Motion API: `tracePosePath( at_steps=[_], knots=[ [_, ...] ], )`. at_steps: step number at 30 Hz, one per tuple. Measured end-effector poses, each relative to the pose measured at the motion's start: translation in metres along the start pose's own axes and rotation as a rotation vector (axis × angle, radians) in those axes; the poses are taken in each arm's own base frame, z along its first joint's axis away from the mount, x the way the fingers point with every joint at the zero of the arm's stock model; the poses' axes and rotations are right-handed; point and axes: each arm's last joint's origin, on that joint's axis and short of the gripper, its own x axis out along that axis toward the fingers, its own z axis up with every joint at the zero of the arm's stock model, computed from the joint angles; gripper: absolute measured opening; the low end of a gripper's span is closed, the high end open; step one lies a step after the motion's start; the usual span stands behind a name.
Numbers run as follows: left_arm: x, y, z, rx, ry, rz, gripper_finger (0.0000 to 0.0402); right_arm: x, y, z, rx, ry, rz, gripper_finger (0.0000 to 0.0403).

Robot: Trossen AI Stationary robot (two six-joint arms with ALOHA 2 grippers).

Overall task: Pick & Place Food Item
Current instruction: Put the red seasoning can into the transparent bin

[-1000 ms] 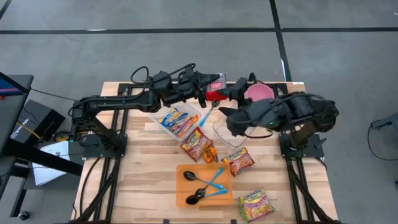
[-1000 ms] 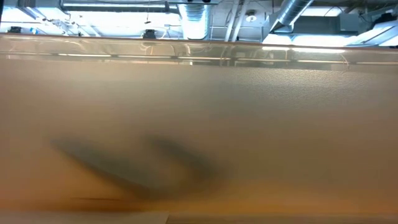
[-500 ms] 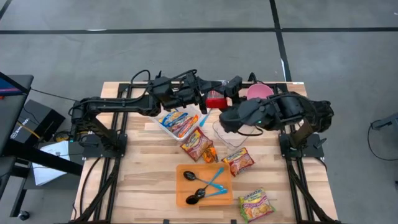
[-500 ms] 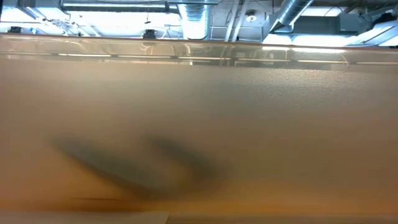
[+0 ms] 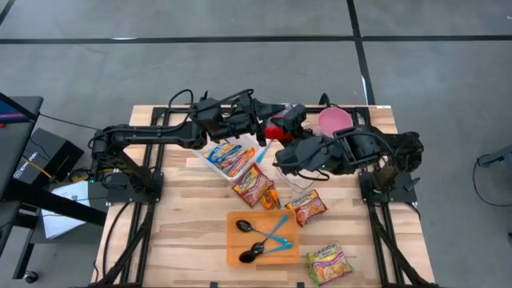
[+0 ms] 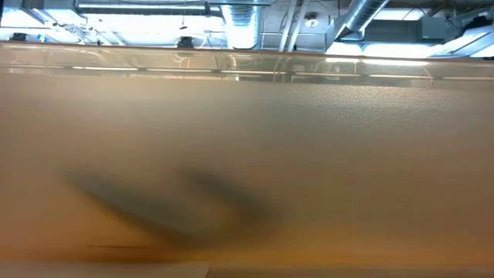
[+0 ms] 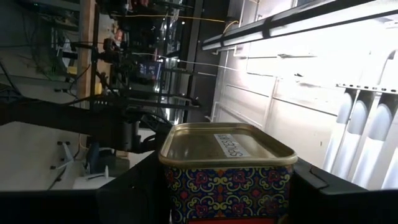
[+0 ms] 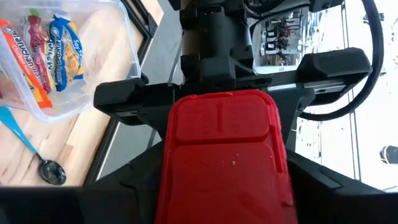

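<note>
The red tin [image 7: 227, 186] is held by both my grippers, so my left gripper should open and back away before my right gripper lowers the tin into the clear bin.
A red tin [image 5: 276, 130] with a gold lid and patterned sides [image 7: 227, 168] is held in the air above the table's far middle. My left gripper [image 5: 262, 126] reaches in from the left and is shut on it. My right gripper [image 5: 290, 120] reaches in from the right, and its fingers close around the same tin [image 8: 221, 155]. The low view is blocked by a blurred orange surface close to the camera. My left gripper pinches the tin's two opposite patterned sides [image 7: 171, 193] between its two fingers, coming level from the table's left. The tin is lifted clear of the table. My right gripper has its fingers [image 8: 134, 186] against the two edges of the tin's red face [image 8: 168, 180], coming level from the table's right, opposite my left gripper.
Below the arms stand a clear tub with snack packets [image 5: 230, 156] and a clear bowl [image 5: 292, 172]. Loose packets [image 5: 254, 186] [image 5: 306, 206] [image 5: 328, 262] and an orange tray with spoons [image 5: 262, 238] lie nearer. A pink bowl [image 5: 334, 118] sits at the far right.
My right gripper has moved toward the table's left, up to the red tin held by my left gripper. The right arm has drawn in over the clear bowl. The tin and my left gripper have shifted only slightly.
</note>
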Motion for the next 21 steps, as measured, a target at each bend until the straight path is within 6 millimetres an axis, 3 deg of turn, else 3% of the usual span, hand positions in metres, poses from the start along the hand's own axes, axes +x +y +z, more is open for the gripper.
tracePosePath(
  at_steps=[4, 11, 21],
  knots=[
    [0.0, 0.0, 0.002, 0.0, -0.003, -0.001, 0.0188, 0.0, 0.0, 0.0, -0.005, 0.018, -0.013, 0.0199],
    [0.0, -0.001, 0.004, 0.046, -0.011, -0.003, 0.0187, 0.0, 0.0, 0.0, -0.009, 0.029, -0.021, 0.0199],
    [0.0, -0.004, 0.028, 0.319, -0.089, 0.001, 0.0353, -0.005, -0.005, -0.006, 0.082, 0.04, -0.045, 0.0199]
  ],
)
